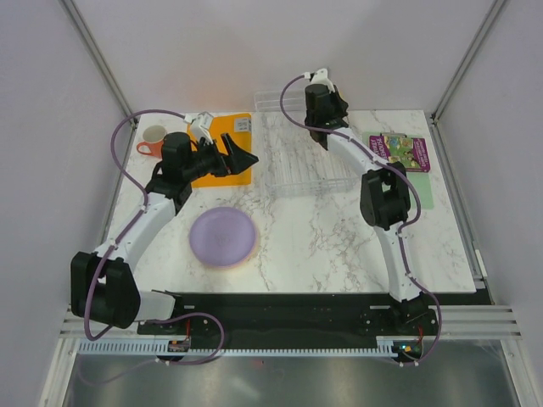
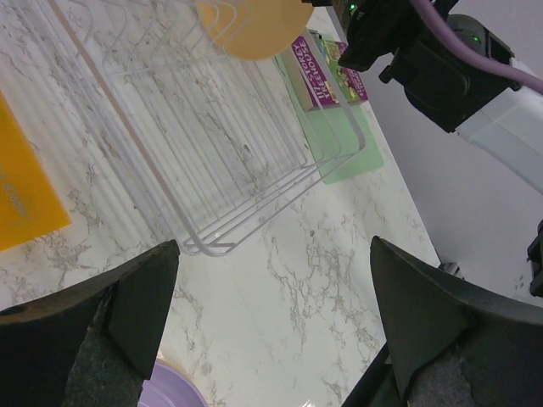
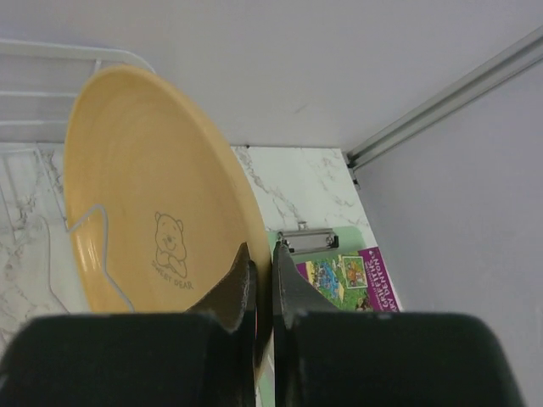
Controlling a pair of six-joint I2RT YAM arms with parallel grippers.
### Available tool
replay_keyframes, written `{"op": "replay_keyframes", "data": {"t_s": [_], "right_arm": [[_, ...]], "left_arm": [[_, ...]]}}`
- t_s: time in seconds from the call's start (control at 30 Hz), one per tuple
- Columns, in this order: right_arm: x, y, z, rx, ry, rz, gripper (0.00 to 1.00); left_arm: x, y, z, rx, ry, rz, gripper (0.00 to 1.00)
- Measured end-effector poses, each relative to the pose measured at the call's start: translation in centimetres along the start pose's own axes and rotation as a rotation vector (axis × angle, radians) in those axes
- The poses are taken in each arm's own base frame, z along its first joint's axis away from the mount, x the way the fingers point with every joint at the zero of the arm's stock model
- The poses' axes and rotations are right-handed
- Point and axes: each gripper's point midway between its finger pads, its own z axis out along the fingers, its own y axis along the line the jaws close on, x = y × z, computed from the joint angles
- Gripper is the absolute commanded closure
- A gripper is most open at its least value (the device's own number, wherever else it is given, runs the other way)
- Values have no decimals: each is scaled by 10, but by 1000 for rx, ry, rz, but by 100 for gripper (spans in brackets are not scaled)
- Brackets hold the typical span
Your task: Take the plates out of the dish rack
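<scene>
The purple plate [image 1: 222,237] is on my left gripper's side, away from my right gripper, so I should pass the yellow-orange plate [image 3: 157,199] to my left gripper for stacking.
The clear dish rack [image 1: 301,161] stands at the back middle of the table; it also shows in the left wrist view [image 2: 212,127]. My right gripper [image 1: 321,129] is at the rack's far end, shut [image 3: 263,280] on the rim of the yellow-orange plate [image 3: 153,195], which stands upright among the wire dividers [image 2: 254,25]. The purple plate [image 1: 223,236] lies flat on the table in front of the rack, with a thin orange rim under its edge. My left gripper [image 1: 249,158] is open and empty, left of the rack [image 2: 273,254]. No pink plate shows.
An orange mat [image 1: 227,153] lies left of the rack under my left gripper. A red-orange mug [image 1: 153,140] stands at the back left. A green clipboard with a purple booklet [image 1: 405,153] lies right of the rack. Grey walls close the back and both sides.
</scene>
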Motion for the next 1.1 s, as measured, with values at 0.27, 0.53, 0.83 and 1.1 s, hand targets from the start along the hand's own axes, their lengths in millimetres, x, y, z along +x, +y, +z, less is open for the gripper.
{"op": "replay_keyframes", "data": {"t_s": [0.27,0.53,0.83,1.1], "right_arm": [[-32,9,-43,174,-123,-85,100],[-58,-9,-69,307,-206,-28,100],[-62,-40,-86,342,-210,68,100],[-115,-102,-127,79,-250,246,100]], "left_arm": [[14,5,6,-4,33,-14,0],[30,17,4,-37,53,-33,0],[15,6,-13,-51,-20,-2,0],[8,-12,-41,-43,-92,18,0]]}}
